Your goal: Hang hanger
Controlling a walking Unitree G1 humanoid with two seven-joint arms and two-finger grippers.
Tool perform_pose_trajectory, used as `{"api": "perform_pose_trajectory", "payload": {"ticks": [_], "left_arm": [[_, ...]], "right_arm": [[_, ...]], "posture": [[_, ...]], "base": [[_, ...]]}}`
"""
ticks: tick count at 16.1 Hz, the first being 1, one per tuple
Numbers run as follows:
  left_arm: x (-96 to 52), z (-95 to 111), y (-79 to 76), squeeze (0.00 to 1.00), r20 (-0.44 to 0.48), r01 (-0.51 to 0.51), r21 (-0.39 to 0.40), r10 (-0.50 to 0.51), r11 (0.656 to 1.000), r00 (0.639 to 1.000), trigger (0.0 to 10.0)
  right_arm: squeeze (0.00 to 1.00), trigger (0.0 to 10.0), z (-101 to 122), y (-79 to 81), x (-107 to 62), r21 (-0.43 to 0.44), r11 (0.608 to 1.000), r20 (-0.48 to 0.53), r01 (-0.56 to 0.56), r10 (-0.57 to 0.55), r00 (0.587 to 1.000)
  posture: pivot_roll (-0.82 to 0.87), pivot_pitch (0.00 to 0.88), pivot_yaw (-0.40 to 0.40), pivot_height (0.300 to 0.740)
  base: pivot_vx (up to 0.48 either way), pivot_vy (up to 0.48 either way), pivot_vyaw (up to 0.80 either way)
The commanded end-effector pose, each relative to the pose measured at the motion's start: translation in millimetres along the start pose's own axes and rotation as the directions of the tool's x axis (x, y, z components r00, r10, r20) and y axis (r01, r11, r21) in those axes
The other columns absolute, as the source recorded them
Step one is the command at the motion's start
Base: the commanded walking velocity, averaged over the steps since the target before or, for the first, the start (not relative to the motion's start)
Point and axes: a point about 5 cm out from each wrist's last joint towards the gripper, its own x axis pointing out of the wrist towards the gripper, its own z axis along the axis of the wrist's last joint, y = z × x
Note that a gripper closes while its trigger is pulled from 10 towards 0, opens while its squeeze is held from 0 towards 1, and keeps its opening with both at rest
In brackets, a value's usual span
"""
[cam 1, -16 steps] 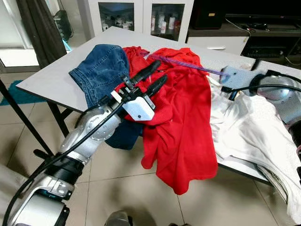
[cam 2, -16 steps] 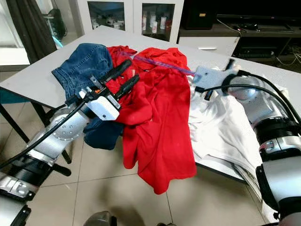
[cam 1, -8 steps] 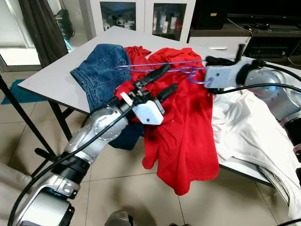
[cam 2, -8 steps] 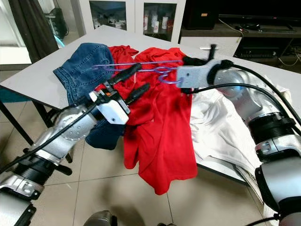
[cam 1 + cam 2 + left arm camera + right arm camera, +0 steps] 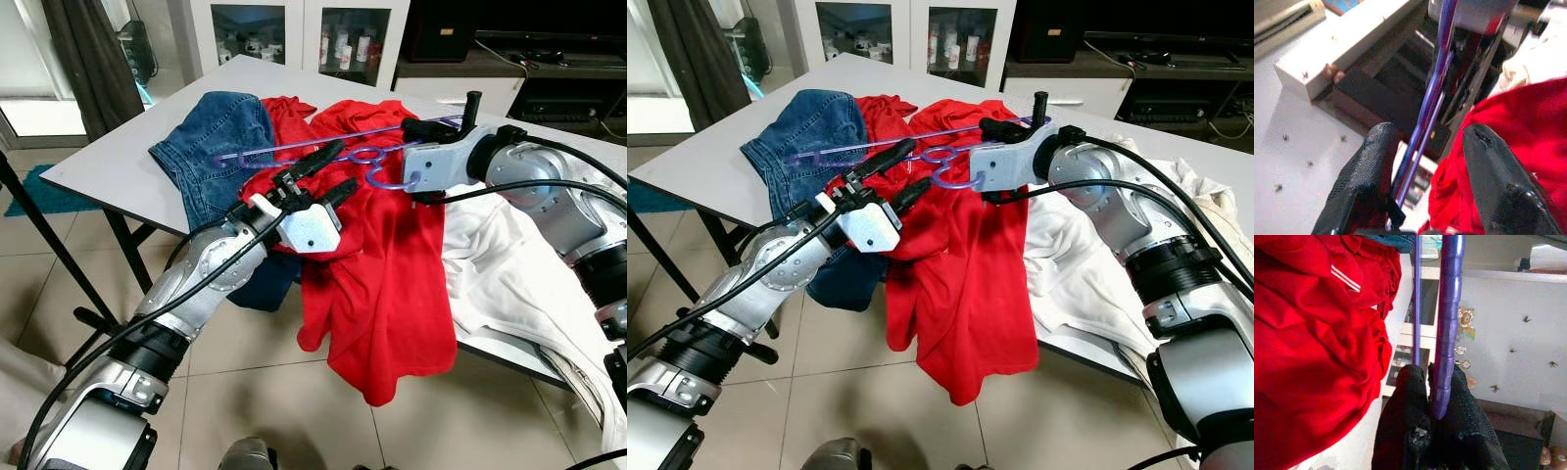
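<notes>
The hook (image 5: pixel 384 183) should stay stiffly out when only my left gripper holds the hanger, because the hanger's bars (image 5: pixel 294 146) go straight out from the gripped end.
A purple plastic hanger (image 5: pixel 294 148) hangs in the air above a red shirt (image 5: pixel 392 255) that is spread over the table's front edge. My right gripper (image 5: pixel 413 127) is shut on the hanger's right end; the right wrist view has the black fingers (image 5: pixel 1410 396) pinched on the purple bar (image 5: pixel 1447 323). The hanger's hook (image 5: pixel 387 174) curls down just left of that gripper. My left gripper (image 5: pixel 343 164) is open over the red shirt. In the left wrist view the hanger's bars (image 5: pixel 1430 103) run between its two fingers (image 5: pixel 1376 156), close to one of them.
Blue jeans (image 5: pixel 211 137) lie at the table's left, a white garment (image 5: pixel 509 264) at the right, hanging over the edge. The grey table (image 5: pixel 108 166) stands on a tiled floor. A glass-door cabinet (image 5: pixel 294 29) and a dark curtain (image 5: pixel 93 59) are behind.
The right gripper has swung the hanger left. The hanger's bar now passes between the open left fingers, which sank slightly.
</notes>
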Motion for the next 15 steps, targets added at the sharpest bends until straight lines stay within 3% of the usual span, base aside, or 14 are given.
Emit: {"api": "perform_pose_trajectory", "payload": {"ticks": [1,3,4,5,6,7,13,15], "left_arm": [[2.6,-3.2,5.5,0.0,-0.029,-0.015,0.016,0.015,1.0,0.999,10.0],[2.8,-6.3,4.9,0.0,-0.057,-0.01,0.011,0.01,1.0,0.998,10.0],[2.4,-7.2,3.3,0.0,-0.064,0.008,0.007,-0.008,1.0,0.998,3.5],[1.3,-7.5,0.5,0.0,-0.063,0.034,0.006,-0.034,0.999,0.997,0.0],[0.0,-6.9,-4.1,0.0,-0.055,0.072,-0.007,-0.073,0.997,0.996,0.0],[-0.3,-6.5,-6.4,0.0,-0.051,0.091,-0.016,-0.092,0.996,0.994,0.0],[-0.8,-6.2,-9.6,0.0,-0.05,0.126,-0.022,-0.127,0.992,0.991,0.0],[-0.8,-8.4,-6.7,0.0,-0.073,0.092,-0.013,-0.092,0.996,0.993,0.0]], "right_arm": [[0.0,0.0,3.2,-1.4,-0.5,-0.004,1.0,0.014,0.011,-0.01,1.0],[0.0,0.0,5.4,-0.6,-1.3,-0.001,1.0,0.028,0.014,-0.014,1.0],[0.0,0.0,8.1,0.9,-2.4,0.004,1.0,0.048,0.018,-0.018,0.999],[0.0,2.0,11.9,2.6,-3.7,0.004,1.0,0.076,0.024,-0.025,0.997],[0.0,9.6,13.8,2.9,-4.4,0.007,0.999,0.09,0.04,-0.04,0.995],[0.0,10.0,14.0,2.2,-4.5,0.003,0.999,0.091,0.052,-0.052,0.994],[0.0,10.0,14.6,-2.1,-6.4,-0.042,0.993,0.106,0.111,-0.106,0.989],[0.0,10.0,13.0,-1.6,-7.1,-0.057,0.992,0.1,0.114,-0.108,0.989]], "posture": [[0.23,0.0,-0.025,0.74],[0.23,0.0,-0.023,0.74],[0.23,0.0,-0.022,0.74],[0.23,0.0,-0.022,0.74],[0.23,0.0,-0.021,0.74],[0.23,0.0,-0.019,0.74],[0.23,0.0,-0.018,0.74],[0.23,0.0,-0.021,0.74]], "base": [[0.0,0.0,0.0],[0.0,0.0,0.0],[0.0,0.0,0.0],[0.0,0.0,0.0],[0.0,0.0,0.0],[0.0,0.0,0.0],[0.0,0.0,0.0],[0.0,0.0,0.0]]}}
